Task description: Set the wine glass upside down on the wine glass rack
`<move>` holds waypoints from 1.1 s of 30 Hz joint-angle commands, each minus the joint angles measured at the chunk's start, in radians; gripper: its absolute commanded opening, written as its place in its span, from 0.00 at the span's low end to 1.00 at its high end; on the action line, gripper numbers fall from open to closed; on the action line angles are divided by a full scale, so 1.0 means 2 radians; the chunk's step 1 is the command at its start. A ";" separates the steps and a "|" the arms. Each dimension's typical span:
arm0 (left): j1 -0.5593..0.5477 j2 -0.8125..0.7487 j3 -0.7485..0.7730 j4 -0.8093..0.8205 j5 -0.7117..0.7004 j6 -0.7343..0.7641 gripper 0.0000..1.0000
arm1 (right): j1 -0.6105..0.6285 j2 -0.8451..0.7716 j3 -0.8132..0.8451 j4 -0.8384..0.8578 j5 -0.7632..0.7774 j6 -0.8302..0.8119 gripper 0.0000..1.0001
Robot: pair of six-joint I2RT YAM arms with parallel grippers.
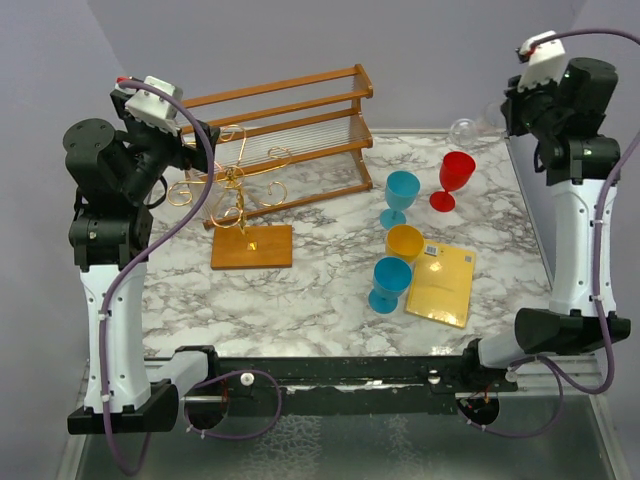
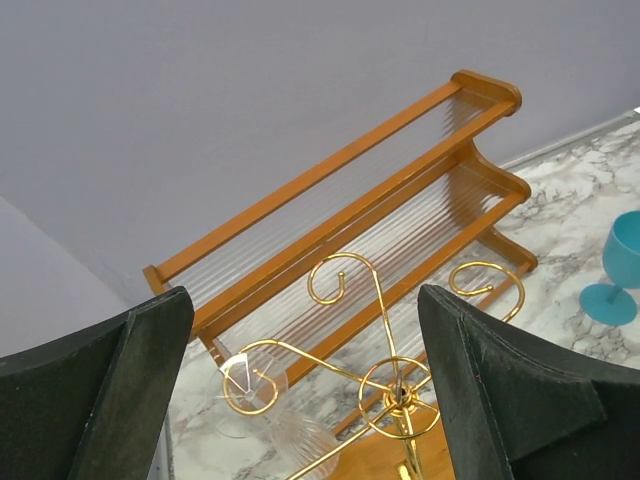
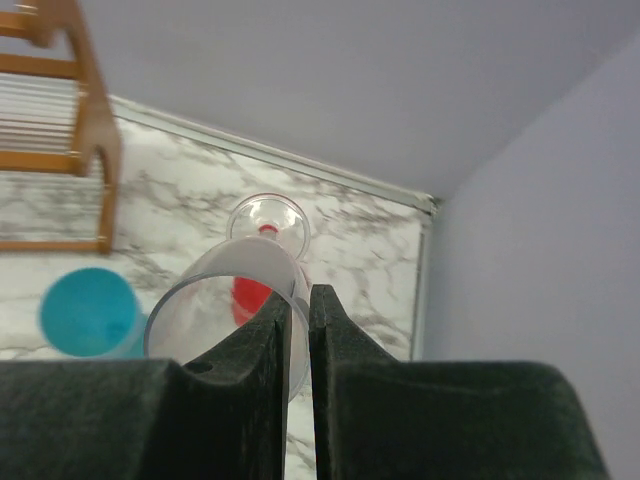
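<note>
Next, my left gripper takes the clear wine glass (image 1: 496, 114) by its foot (image 1: 463, 133) and carries it to the rack, because my right gripper is holding it by its rim, far from the rack.
The gold wire wine glass rack (image 1: 235, 188) stands on its orange-brown base (image 1: 252, 247) at the left. My left gripper (image 1: 200, 135) hovers open and empty just above and behind it. In the left wrist view the rack's curled arms (image 2: 400, 385) lie between the open fingers (image 2: 150, 370). A clear ribbed wine glass (image 2: 290, 432) hangs foot-up on one curl. My right gripper (image 1: 506, 118) is raised at the back right, shut on the rim of a clear wine glass (image 1: 468, 130). In the right wrist view one finger sits inside its bowl (image 3: 225, 285) and one outside, with the foot (image 3: 268, 220) pointing away.
A two-tier wooden slatted shelf (image 1: 290, 125) stands behind the rack. A red glass (image 1: 455, 178), two blue glasses (image 1: 400, 195) (image 1: 390, 282), a yellow cup (image 1: 405, 242) and a yellow packet (image 1: 442, 285) stand at the right. The table edge and wall are near the right gripper.
</note>
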 commanded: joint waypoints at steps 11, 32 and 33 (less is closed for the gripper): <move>0.002 0.009 -0.019 0.067 0.103 -0.104 0.88 | 0.161 0.020 0.033 0.106 -0.089 0.078 0.01; -0.076 0.099 -0.030 0.192 0.129 -0.308 0.76 | 0.188 0.012 0.021 0.226 -0.236 0.230 0.01; -0.082 0.103 -0.030 0.197 0.129 -0.316 0.75 | 0.188 0.012 0.019 0.229 -0.238 0.234 0.01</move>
